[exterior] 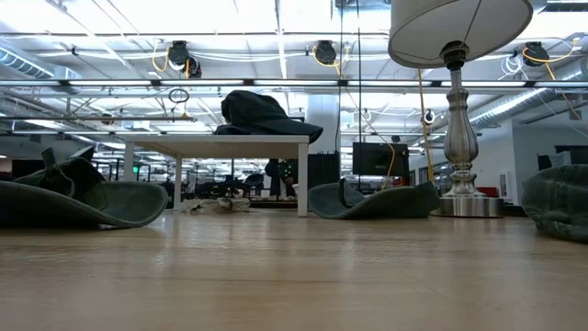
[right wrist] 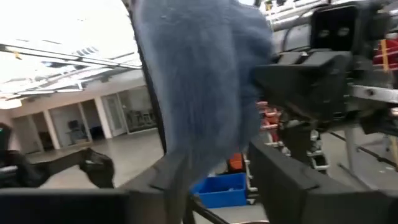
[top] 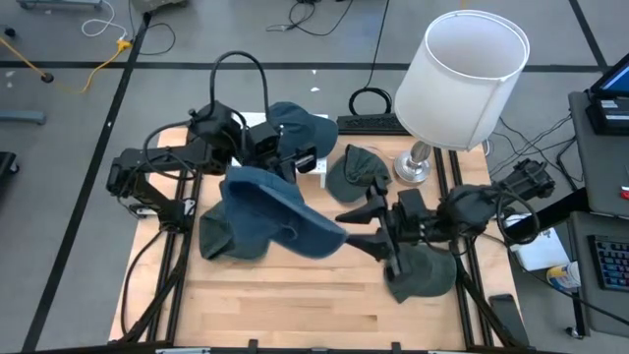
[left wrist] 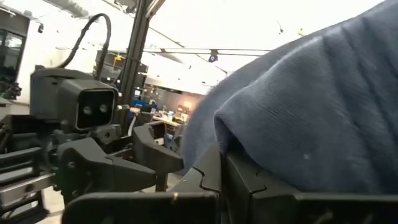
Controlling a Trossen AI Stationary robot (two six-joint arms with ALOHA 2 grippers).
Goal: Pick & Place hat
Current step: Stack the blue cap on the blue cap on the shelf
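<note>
My left gripper is on the blue hat's cloth edge, and the hat's visor slants free. My right gripper should pinch the visor's end before my left gripper opens.
A blue brimmed hat hangs in the air over the middle of the table. My left gripper is shut on it at its far-left side, and the blue cloth fills the right side of the left wrist view. My right gripper is open at the hat's right end. In the right wrist view its fingers stand on either side of the hanging blue cloth. The low view does not show this hat. My left gripper pinches the blue hat between its two fingers at the cloth's edge, coming from the table's far-left side. The cloth drapes over one finger. The hat is lifted clear of the table and stretches out toward my right gripper.
Other hats lie around: a dark one under the held hat, a green one by the lamp base, a green one under the right arm, and a dark blue one on a white stand. The near table is bare wood.
</note>
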